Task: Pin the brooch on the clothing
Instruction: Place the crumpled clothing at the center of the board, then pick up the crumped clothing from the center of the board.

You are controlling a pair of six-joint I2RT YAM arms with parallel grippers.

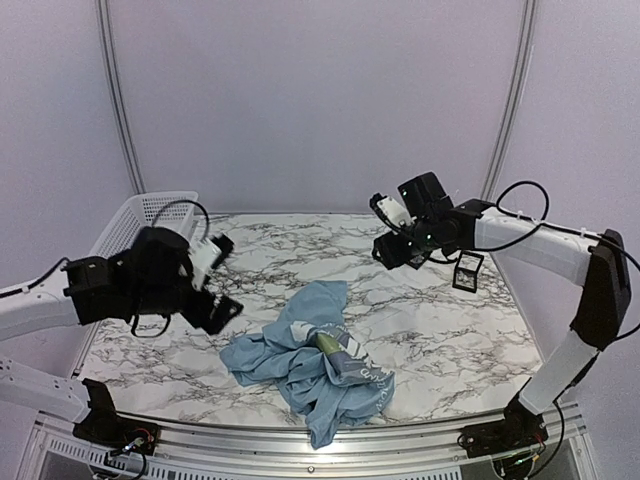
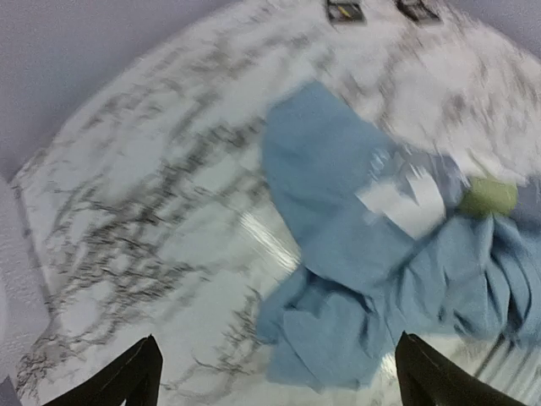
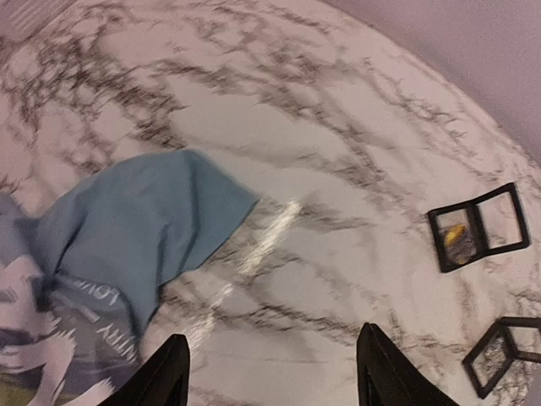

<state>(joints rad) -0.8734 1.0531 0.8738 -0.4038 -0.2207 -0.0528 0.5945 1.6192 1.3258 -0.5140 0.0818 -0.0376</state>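
Note:
The light blue T-shirt lies crumpled with its lettering folded over, so next I raise it high with my left gripper to open its folds before the pinning.
The clothing [image 1: 310, 350] is a light blue T-shirt with white lettering, crumpled in a heap at the table's middle front; it also shows in the left wrist view [image 2: 355, 245] and the right wrist view [image 3: 127, 228]. A small gold-yellow piece, seemingly the brooch [image 3: 456, 235], lies inside an open black case [image 3: 478, 228] at the right. My left gripper [image 1: 222, 280] hangs open above the table left of the shirt, nothing between its fingers [image 2: 277, 342]. My right gripper [image 1: 383, 228] is open and raised behind the shirt, over bare marble [image 3: 272, 334].
A white mesh basket [image 1: 140, 215] stands at the back left corner. A second open black case [image 3: 503, 351] [image 1: 467, 270] lies near the first, both by the right arm. The table's curved metal front edge runs just below the shirt.

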